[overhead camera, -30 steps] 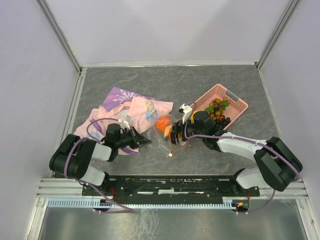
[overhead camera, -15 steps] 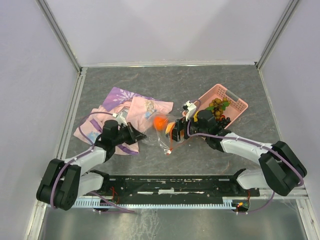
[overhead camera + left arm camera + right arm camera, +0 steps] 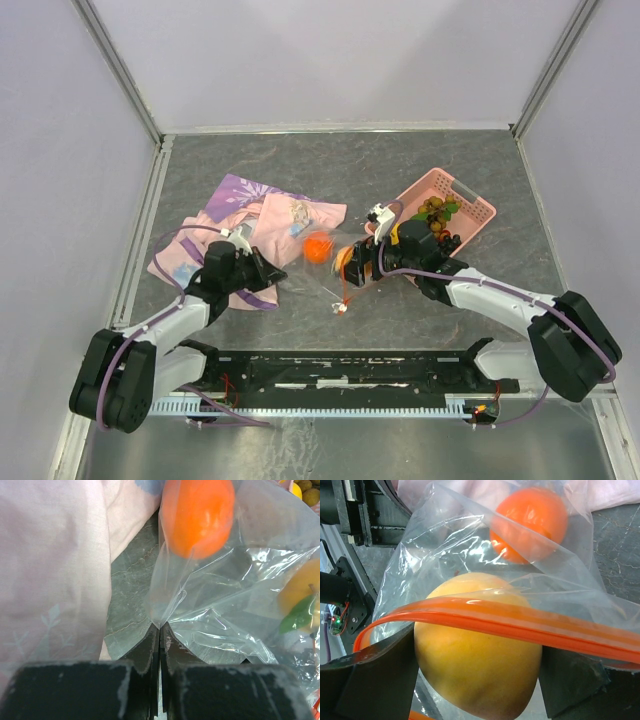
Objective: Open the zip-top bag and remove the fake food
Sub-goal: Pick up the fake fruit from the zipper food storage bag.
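The bag's zip strip lies over the peach (image 3: 479, 619), so the robot's right gripper should pull the peach back out toward the basket (image 3: 430, 215) while its left gripper keeps hold of the bag's bottom corner.
The clear zip-top bag (image 3: 322, 272) lies stretched between my two grippers. My left gripper (image 3: 273, 272) is shut on the bag's bottom corner (image 3: 161, 622). An orange (image 3: 318, 246) sits inside the bag and shows in the left wrist view (image 3: 197, 515) and the right wrist view (image 3: 535, 520). My right gripper (image 3: 352, 262) is at the bag's mouth, shut on a yellow-orange peach (image 3: 475, 665). The orange-red zip strip (image 3: 520, 622) runs across the front of the peach. The left wrist view shows this fruit with a green leaf (image 3: 300, 595).
A pink-purple patterned cloth (image 3: 250, 212) lies under and behind my left gripper. A pink perforated basket (image 3: 472, 205) with grape bunches and other fruit (image 3: 436, 215) stands behind my right arm. The metal rail runs along the table's near edge.
My left gripper has drawn back to the left with the bag's corner, stretching the bag. The orange has shifted slightly left. My right gripper has moved slightly to the right.
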Robot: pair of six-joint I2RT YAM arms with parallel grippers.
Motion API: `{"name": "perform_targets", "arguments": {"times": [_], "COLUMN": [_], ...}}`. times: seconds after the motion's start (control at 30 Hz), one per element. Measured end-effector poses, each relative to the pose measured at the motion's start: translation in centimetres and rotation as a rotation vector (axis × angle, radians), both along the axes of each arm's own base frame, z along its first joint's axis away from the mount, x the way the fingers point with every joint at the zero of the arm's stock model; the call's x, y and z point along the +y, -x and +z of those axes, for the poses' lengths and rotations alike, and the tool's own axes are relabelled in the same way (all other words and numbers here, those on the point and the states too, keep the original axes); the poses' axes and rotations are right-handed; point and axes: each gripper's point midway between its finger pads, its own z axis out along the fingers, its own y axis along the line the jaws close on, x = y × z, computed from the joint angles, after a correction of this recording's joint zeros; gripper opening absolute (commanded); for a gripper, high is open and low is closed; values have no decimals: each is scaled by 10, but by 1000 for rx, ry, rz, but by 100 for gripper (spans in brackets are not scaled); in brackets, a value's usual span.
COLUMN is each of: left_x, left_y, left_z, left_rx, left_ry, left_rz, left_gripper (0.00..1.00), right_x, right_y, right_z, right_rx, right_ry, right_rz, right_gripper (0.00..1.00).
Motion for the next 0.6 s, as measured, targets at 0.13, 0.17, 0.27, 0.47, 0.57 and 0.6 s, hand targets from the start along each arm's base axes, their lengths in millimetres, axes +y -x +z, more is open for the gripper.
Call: {"name": "perform_targets", "arguments": {"times": [0.13,0.17,0.27,0.47,0.57,0.6], "left_x": [-1,-2,-5,-12,-12,-12], "left_y": [-3,-4,-3,-7,-8,-8], "left_z": [5,7,11,26,31,31], "left_rx": [-15,-20,-25,-53,-63,-61], "left_ry": [0,4,17,38,40,39], "left_rz": [-8,-12,-30,-56,-59,-59], "left_gripper": [3,3,3,3,3,3], "right_x": [1,2,6,10,14,15], "right_y": [3,4,3,5,8,9], "right_z": [-3,-5,-19,-39,-38,-37], "right_rx": [12,22,61,80,43,32], "right_ry": [1,3,33,127,165,171], "right_rz": [15,23,42,79,109,117], "right_gripper": [37,36,36,36,36,36]}}
